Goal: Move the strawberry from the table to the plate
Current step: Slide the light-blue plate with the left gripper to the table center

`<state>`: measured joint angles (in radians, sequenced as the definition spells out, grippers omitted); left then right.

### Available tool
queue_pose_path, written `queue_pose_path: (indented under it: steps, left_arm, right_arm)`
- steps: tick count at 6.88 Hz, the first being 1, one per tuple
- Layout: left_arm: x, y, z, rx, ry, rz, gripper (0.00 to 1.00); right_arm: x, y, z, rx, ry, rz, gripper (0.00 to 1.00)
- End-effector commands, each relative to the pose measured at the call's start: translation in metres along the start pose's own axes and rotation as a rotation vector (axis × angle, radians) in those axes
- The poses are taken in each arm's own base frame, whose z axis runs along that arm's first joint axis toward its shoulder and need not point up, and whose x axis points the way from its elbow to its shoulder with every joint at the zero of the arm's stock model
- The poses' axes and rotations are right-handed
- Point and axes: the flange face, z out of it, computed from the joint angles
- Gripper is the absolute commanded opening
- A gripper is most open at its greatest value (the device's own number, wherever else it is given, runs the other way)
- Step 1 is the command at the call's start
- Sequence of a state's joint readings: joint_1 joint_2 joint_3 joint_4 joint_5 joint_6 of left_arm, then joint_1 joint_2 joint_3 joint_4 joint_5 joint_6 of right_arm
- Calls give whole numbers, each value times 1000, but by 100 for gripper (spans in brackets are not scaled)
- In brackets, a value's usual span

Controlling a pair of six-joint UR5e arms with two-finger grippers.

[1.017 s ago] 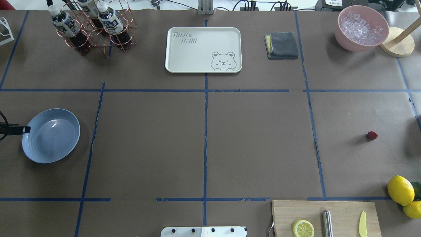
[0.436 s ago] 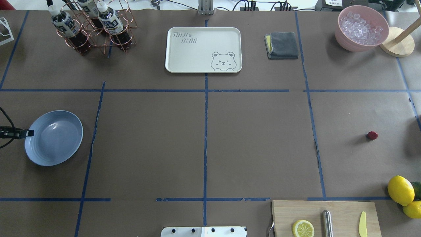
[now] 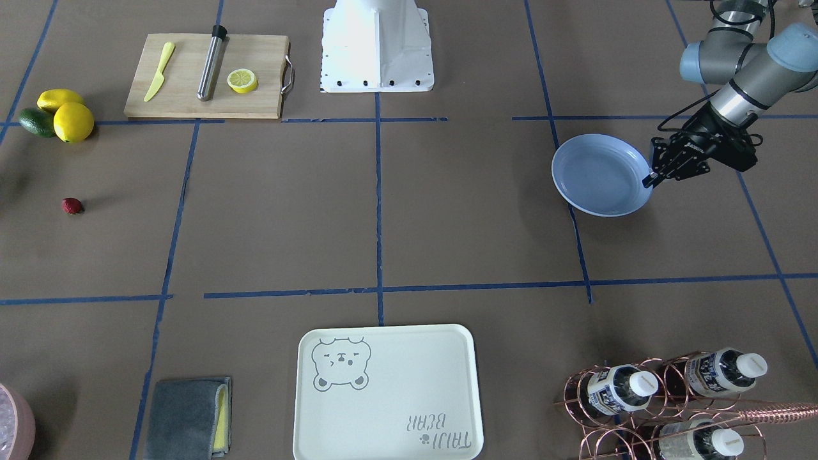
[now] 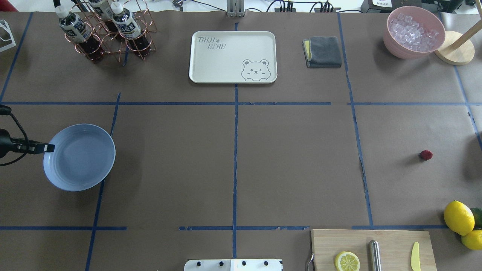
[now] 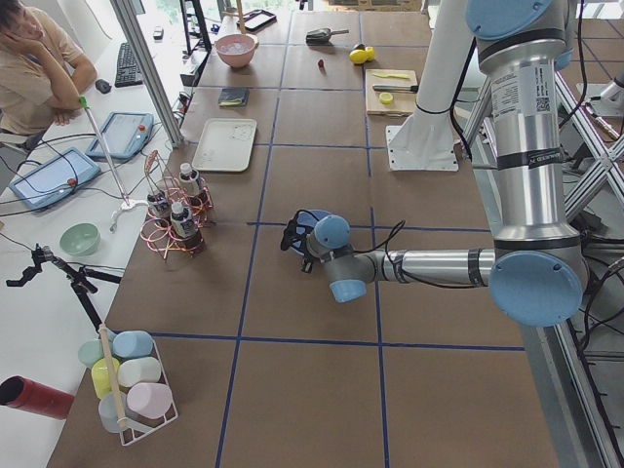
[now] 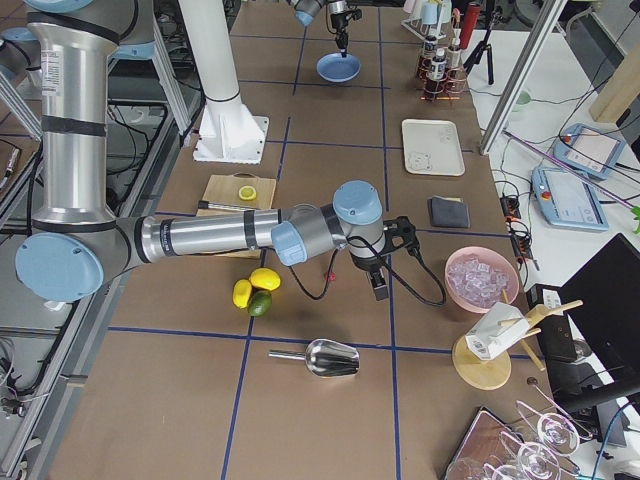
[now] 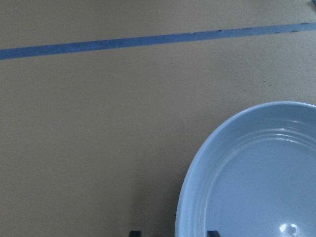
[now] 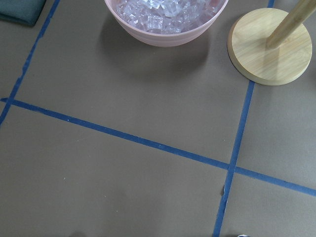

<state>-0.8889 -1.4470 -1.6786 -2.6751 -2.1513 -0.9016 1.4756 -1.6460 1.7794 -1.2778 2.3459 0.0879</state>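
Observation:
The left gripper is holding the plate level (image 3: pixel 602 175) by its rim and the table's middle (image 3: pixel 379 191) is clear, so the robot should carry on carrying the plate until it rests there.
The strawberry (image 4: pixel 426 154) (image 3: pixel 71 205) is a tiny dark red berry lying alone on the brown paper table (image 4: pixel 293 165), far right in the overhead view. The light blue-grey plate (image 4: pixel 79 157) (image 3: pixel 601 176) (image 7: pixel 256 173) is at the far left and holds nothing. My left gripper (image 4: pixel 48 148) (image 3: pixel 650 179) is shut on the plate's outer rim, one finger inside and one outside. My right gripper (image 6: pixel 380 288) hangs just beyond the strawberry (image 6: pixel 331 275) in the exterior right view. I cannot tell there whether it is open or shut.
A cream bear tray (image 4: pixel 232 56), a copper bottle rack (image 4: pixel 105 30), a grey cloth (image 4: pixel 323 51) and a pink bowl of ice (image 4: pixel 414 32) line the far edge. A cutting board (image 4: pixel 391 241) and lemons (image 4: pixel 458 217) sit near right.
My left gripper has carried the plate to the right, toward the table's middle. The strawberry has not moved.

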Motion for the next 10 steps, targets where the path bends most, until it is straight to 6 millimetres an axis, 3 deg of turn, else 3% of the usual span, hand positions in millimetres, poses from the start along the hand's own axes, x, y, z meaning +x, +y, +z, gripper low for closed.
queue_pose_path:
  steps: [1, 2, 3, 4, 5, 6, 7, 10]
  left_arm:
    - [109, -90, 5, 37, 6, -69, 0]
    - [169, -110, 36, 42, 1, -73, 0]
    - [251, -122, 79, 38, -28, -86, 0]
    - [326, -111, 130, 0, -14, -117, 0]
    - [354, -91, 155, -22, -8, -98, 0]
    - [373, -76, 165, -41, 11, -91, 0]
    - [372, -66, 178, -63, -2, -91, 0]
    - [355, -64, 201, -26, -2, -84, 2]
  right_arm:
    - [-2, 0, -1, 2, -6, 5, 100]
    - [-2, 0, -1, 2, -6, 5, 100]
    - [-2, 0, -1, 2, -6, 5, 100]
    - [-1, 0, -1, 1, -6, 6, 100]
    - [-1, 1, 0, 0, -6, 7, 100]
    - [0, 2, 1, -4, -5, 10, 100]
    - [0, 2, 1, -3, -5, 9, 100]
    - [0, 2, 1, -3, -5, 9, 100]
